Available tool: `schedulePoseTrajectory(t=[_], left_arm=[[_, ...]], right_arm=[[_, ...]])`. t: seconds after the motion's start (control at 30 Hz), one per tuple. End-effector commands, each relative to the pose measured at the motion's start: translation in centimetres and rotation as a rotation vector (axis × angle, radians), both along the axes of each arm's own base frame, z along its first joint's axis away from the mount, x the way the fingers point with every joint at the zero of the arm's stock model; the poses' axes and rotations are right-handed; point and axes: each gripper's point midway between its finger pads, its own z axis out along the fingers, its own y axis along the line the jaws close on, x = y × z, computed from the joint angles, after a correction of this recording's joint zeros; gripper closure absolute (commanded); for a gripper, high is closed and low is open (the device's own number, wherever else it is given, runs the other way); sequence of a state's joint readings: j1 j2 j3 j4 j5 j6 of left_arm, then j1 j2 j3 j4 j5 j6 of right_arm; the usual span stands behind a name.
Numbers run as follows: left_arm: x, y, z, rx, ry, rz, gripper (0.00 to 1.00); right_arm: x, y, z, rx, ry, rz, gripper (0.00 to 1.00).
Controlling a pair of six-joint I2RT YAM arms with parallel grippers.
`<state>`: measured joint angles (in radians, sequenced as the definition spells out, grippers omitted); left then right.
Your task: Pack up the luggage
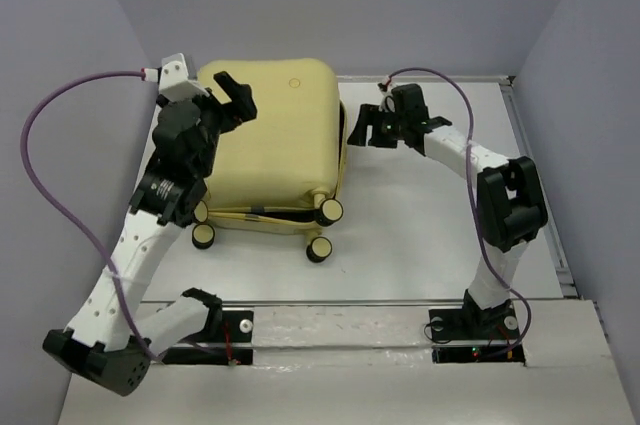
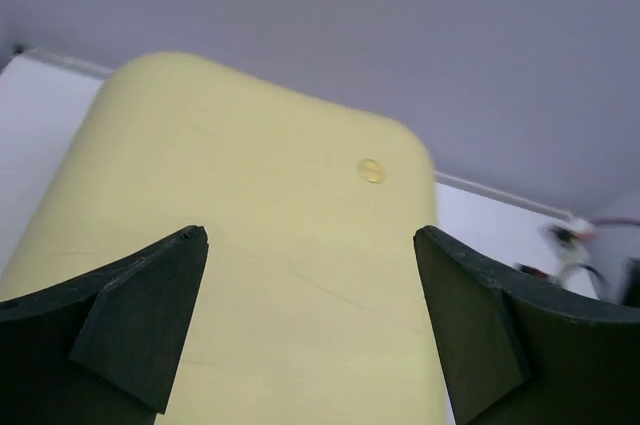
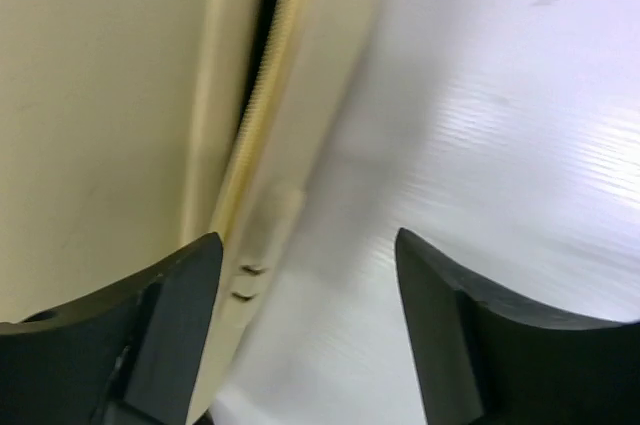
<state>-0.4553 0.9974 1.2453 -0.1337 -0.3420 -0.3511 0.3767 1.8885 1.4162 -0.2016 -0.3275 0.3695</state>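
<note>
With the caster wheels (image 1: 319, 249) pointing toward my arms, I should turn the luggage first: my left gripper pushes its near corner, my right gripper braces the zipper edge (image 1: 343, 137).
The pale yellow luggage (image 1: 270, 140) lies flat on the white table, lid down, with a thin dark gap along its right and near sides. Its caster wheels (image 1: 328, 211) point toward the arms. A small round emblem (image 2: 370, 171) shows on the lid. My left gripper (image 1: 228, 97) is open and empty, just above the lid's far left part; the lid fills the left wrist view (image 2: 250, 245). My right gripper (image 1: 362, 127) is open and empty at the suitcase's right edge, where the zipper seam (image 3: 262, 115) shows.
Grey walls close in the table on the left, back and right. A raised rail (image 1: 540, 185) runs along the table's right edge. Bare white tabletop (image 1: 420, 235) lies right of the suitcase. A purple cable (image 1: 60, 185) loops left of the left arm.
</note>
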Motion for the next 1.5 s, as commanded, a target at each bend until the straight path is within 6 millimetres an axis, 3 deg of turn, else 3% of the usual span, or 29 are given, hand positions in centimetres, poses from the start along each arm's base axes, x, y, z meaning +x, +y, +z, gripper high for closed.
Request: schedulePoseTrajectory(t=[0.0,0.03,0.17,0.3,0.4,0.47,0.53,0.6,0.7,0.73,0.77,0.8,0.83,0.97,1.07,1.23,1.3,1.33,1.4,1.43,1.47], left_arm=[[3.8,9.5,-4.6,-0.165,0.088,0.211,0.03],[4.4,10.2,-5.2,-0.195,0.092,0.189,0.04],[5.8,15.4,-9.9,-0.271,0.173,0.288,0.08],[5.9,19.6,-12.6,-0.344,0.173,0.411,0.12],[6.2,22.2,-14.5,-0.366,0.192,0.485,0.21],[6.9,23.3,-17.0,-0.362,0.261,0.513,0.33],[7.3,23.8,-18.8,-0.367,0.304,0.528,0.48],[7.3,24.5,-21.0,-0.382,0.345,0.549,0.55],[6.8,26.8,-24.0,-0.406,0.407,0.631,0.7],[6.9,27.0,-23.8,-0.405,0.401,0.634,0.74],[7.1,27.0,-25.3,-0.41,0.45,0.631,0.85],[7.1,27.0,-26.1,-0.411,0.475,0.63,0.85],[7.4,26.2,-27.9,-0.433,0.523,0.591,0.94],[7.0,23.7,-32.3,-0.48,0.635,0.515,0.94],[5.5,20.4,-35.0,-0.553,0.663,0.446,0.94],[3.5,14.2,-36.0,-0.564,0.671,0.301,0.94],[2.2,12.0,-35.9,-0.563,0.66,0.249,0.94],[1.9,10.3,-34.8,-0.557,0.638,0.201,0.94],[0.4,8.3,-35.1,-0.547,0.646,0.162,0.94],[-0.2,6.1,-34.8,-0.533,0.647,0.111,0.94],[-2.3,2.6,-33.5,-0.544,0.613,0.026,0.94]], right_arm=[[0.8,-5.4,3.4,-0.023,-0.062,-0.122,0.22],[0.6,-5.4,3.7,-0.013,-0.06,-0.126,0.24],[-0.2,-6.8,3.5,-0.026,-0.062,-0.161,0.93],[-0.5,-6.1,1.7,-0.01,-0.023,-0.13,0.93],[-1.5,-3.9,0.3,0.003,0.006,-0.077,0.93],[-1.9,-1.9,-0.2,-0.012,0.007,-0.041,0.93],[-1.6,-1.1,-0.4,-0.009,0.009,-0.035,0.93],[-1.7,0.3,-0.7,0.008,0.02,-0.014,0.93],[-1.2,1.0,-0.8,0.024,0.021,-0.019,0.93],[-1.1,1.1,-0.9,0.025,0.021,-0.019,0.93],[-1.2,1.6,-1.2,0.028,0.026,-0.01,0.93],[-1.1,1.6,-1.2,0.029,0.025,-0.012,0.93],[-1.1,1.6,-1.4,0.029,0.027,-0.015,0.93],[-1.4,2.3,-2.1,0.039,0.038,0.001,0.93],[-1.1,2.6,-1.9,0.055,0.028,0.003,0.93],[0.0,2.5,-0.1,0.039,-0.025,-0.003,0.93],[1.0,2.0,0.8,0.026,-0.054,-0.016,0.93],[0.9,2.2,1.1,0.032,-0.056,-0.002,0.93],[1.8,2.2,1.9,0.046,-0.071,0.001,0.93],[2.4,2.0,2.1,0.053,-0.079,0.005,0.93],[3.3,3.2,3.5,0.106,-0.097,0.076,0.93]])
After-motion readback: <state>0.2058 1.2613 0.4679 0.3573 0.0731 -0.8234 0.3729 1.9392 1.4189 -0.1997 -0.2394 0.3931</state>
